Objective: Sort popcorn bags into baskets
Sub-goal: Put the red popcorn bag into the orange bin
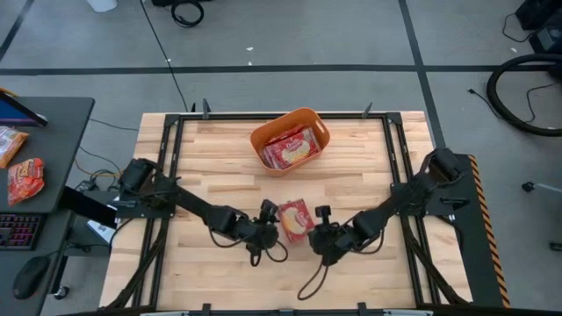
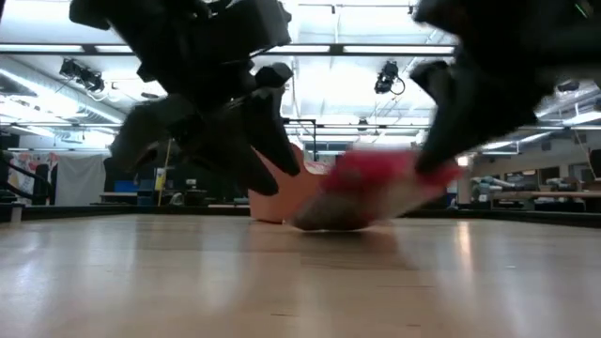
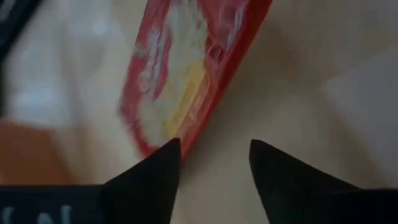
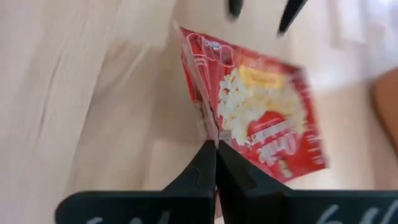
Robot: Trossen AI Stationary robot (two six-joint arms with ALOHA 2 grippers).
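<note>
The popcorn bag is next to the left gripper's open fingers (image 3: pixel 216 157), so the robot should move them around the bag's lower end (image 2: pixel 321 218) and pinch it before the right gripper opens.
One red popcorn bag (image 1: pixel 296 219) with a yellow-cream picture lies near the table's near middle, between both grippers. My right gripper (image 1: pixel 317 231) is at its right side, shut on its edge. My left gripper (image 1: pixel 266 219) stands open at its left side, one fingertip (image 3: pixel 169 155) right by the bag's corner (image 3: pixel 163 144). In the low view the bag (image 2: pixel 371 188) tilts, with its left end on the wood. The orange basket (image 1: pixel 303 114) stands toward the far edge and holds several red bags (image 1: pixel 288 147). My right gripper (image 4: pixel 216 144) pinches the bag's thin side edge (image 4: pixel 208 121) between its two shut fingers, coming low from the table's right side. That side of the bag is raised; the opposite end (image 2: pixel 315 221) rests on the table. My left gripper (image 3: pixel 214 149): I cannot tell whether its fingertip touches the bag's corner.
A dark side table on the left carries two orange-and-red packets (image 1: pixel 25 175), a keyboard and a mouse (image 1: pixel 29 276). Bare wood lies between the bag and the basket. A black frame runs around the table (image 1: pixel 193 167).
</note>
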